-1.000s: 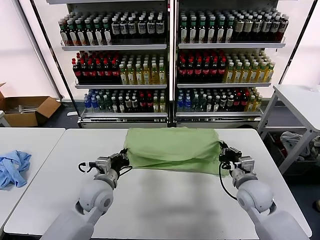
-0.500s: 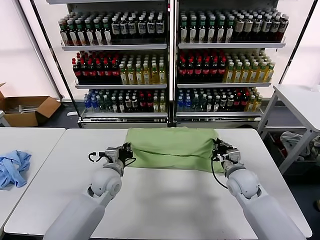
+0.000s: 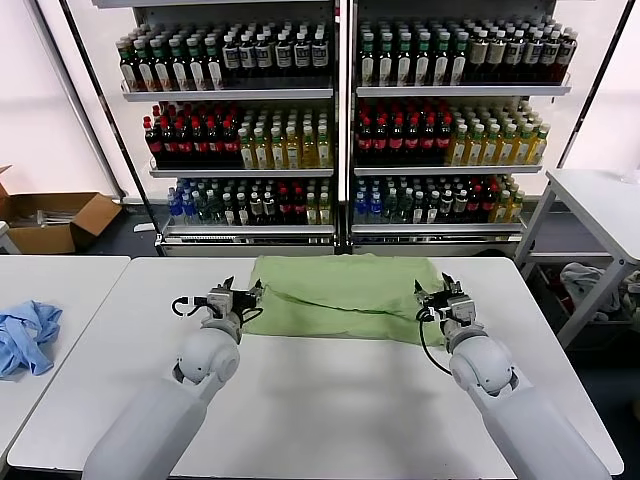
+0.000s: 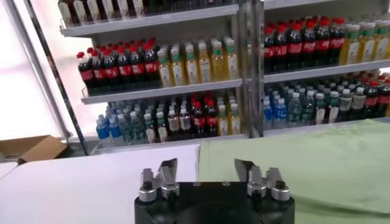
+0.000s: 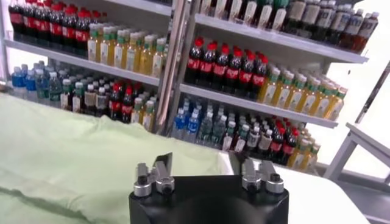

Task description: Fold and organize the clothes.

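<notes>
The light green polo shirt reaches out to the table's far rim, so hidden cloth hanging over it will slide into view when the robot pulls the shirt.
The light green polo shirt lies folded into a wide flat rectangle at the far middle of the white table. Its collar, buttons and chequered print are hidden. My left gripper is open and empty at the shirt's left edge. In the left wrist view the gripper stands over the line where the shirt meets the table. My right gripper is open and empty at the shirt's right edge. In the right wrist view it hovers over the line where the shirt's right edge meets the table.
Shelves of bottles stand just behind the table. A light blue garment lies on a separate table to the left. A cardboard box sits on the floor at the far left. Another white table stands to the right.
Both grippers have moved away from me, towards the shelves, along the shirt's sides. The shirt's near edge still lies about where it was and the shirt is about the same size front to back.
</notes>
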You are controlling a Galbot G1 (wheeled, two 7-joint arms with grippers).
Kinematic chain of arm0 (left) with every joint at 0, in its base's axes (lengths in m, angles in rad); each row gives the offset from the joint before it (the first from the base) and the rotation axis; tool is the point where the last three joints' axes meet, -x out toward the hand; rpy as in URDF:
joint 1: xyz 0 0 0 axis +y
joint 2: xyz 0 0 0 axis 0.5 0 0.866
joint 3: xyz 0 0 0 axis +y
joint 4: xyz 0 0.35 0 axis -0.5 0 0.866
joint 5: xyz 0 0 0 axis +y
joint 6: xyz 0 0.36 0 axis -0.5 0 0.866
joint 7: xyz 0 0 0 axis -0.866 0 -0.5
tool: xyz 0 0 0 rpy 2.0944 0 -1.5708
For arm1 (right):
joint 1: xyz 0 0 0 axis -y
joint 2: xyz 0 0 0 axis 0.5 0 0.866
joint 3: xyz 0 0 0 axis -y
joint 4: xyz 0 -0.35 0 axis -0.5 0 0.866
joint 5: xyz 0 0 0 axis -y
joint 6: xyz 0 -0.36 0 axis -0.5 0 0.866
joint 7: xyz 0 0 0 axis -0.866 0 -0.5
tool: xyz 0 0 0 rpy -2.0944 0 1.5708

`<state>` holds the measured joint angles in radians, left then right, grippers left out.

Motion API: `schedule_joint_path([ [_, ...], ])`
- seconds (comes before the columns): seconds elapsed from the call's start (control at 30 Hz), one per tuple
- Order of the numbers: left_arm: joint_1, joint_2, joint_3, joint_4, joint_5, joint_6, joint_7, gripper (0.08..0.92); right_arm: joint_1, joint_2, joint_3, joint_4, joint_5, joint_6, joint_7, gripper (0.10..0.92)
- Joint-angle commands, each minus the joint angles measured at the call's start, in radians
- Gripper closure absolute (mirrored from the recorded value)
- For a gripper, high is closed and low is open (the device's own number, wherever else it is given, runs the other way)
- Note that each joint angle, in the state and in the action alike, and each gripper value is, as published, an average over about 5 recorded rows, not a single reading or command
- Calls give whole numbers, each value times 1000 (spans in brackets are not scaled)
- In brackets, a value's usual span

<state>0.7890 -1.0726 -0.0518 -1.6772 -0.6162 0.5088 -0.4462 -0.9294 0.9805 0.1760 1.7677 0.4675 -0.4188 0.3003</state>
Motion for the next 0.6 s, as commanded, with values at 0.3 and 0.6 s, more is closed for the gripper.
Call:
schedule_joint_path([
  [0.3, 397, 131, -203, -283, -32, -4, 115, 178, -479, -93, 236, 259, 231, 137, -37, 203],
  [0.6, 347, 115, -190, -182, -58, -46, 132, 177, -498, -75, 288, 185, 285, 166, -29, 203],
])
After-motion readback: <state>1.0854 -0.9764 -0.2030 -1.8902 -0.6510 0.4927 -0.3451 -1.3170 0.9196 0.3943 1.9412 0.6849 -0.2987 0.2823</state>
